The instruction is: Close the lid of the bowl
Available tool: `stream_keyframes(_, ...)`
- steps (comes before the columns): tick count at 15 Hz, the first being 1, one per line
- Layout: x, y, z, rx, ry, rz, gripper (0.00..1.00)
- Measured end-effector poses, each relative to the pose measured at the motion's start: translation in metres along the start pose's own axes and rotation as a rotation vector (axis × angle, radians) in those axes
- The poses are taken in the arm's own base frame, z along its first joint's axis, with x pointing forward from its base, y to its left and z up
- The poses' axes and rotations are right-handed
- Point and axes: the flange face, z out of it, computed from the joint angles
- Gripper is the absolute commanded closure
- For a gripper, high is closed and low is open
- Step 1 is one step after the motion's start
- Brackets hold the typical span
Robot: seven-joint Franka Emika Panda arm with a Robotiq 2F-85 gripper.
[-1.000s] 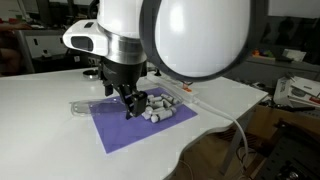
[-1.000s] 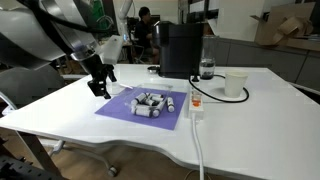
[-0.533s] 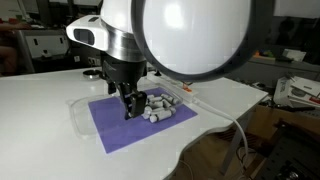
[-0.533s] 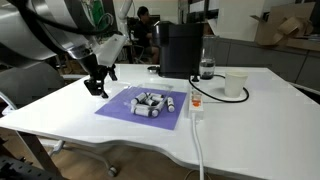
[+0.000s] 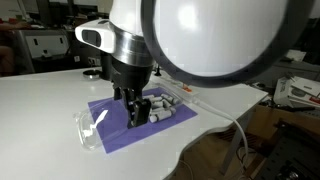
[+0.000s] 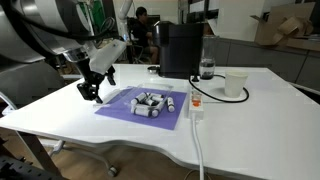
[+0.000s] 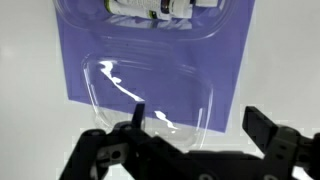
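My gripper should turn at an angle and come down lower before it lifts the clear lid [image 7: 150, 90], because the lid's near edge runs in line with my gripper's open fingers.
The bowl [image 5: 162, 108] is a shallow clear container with small white bottles. It sits on the purple mat [image 5: 115, 135] and shows in both exterior views [image 6: 150, 103] and at the top of the wrist view [image 7: 160, 10]. The clear lid [image 5: 90, 128] lies apart from the bowl, over the mat's edge, and looks tilted. In the wrist view the lid [image 7: 150, 90] is right below my gripper [image 7: 198, 120]. My gripper's fingers are apart, with the lid's near edge between them. My gripper [image 5: 135, 112] hangs beside the bowl [image 6: 92, 90].
A white power strip and cable [image 6: 196, 105] run along the mat's side. A black coffee machine [image 6: 180, 48], a glass [image 6: 206, 70] and a white cup [image 6: 236, 85] stand behind. The table edge [image 5: 150, 160] is close to the mat.
The lid has slid along the mat's edge toward the mat's corner and now looks tilted. My gripper has moved the same way.
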Motion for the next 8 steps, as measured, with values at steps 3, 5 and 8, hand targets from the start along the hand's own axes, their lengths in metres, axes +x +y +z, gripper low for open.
stream_keyframes(3, -0.007, -0.010, 0.011, 0.039, -0.015, 0.020, 0.00)
stream_keyframes(5, -0.010, -0.016, 0.018, 0.058, -0.023, 0.024, 0.00)
stream_keyframes(8, -0.009, -0.015, 0.019, 0.056, -0.029, 0.002, 0.00)
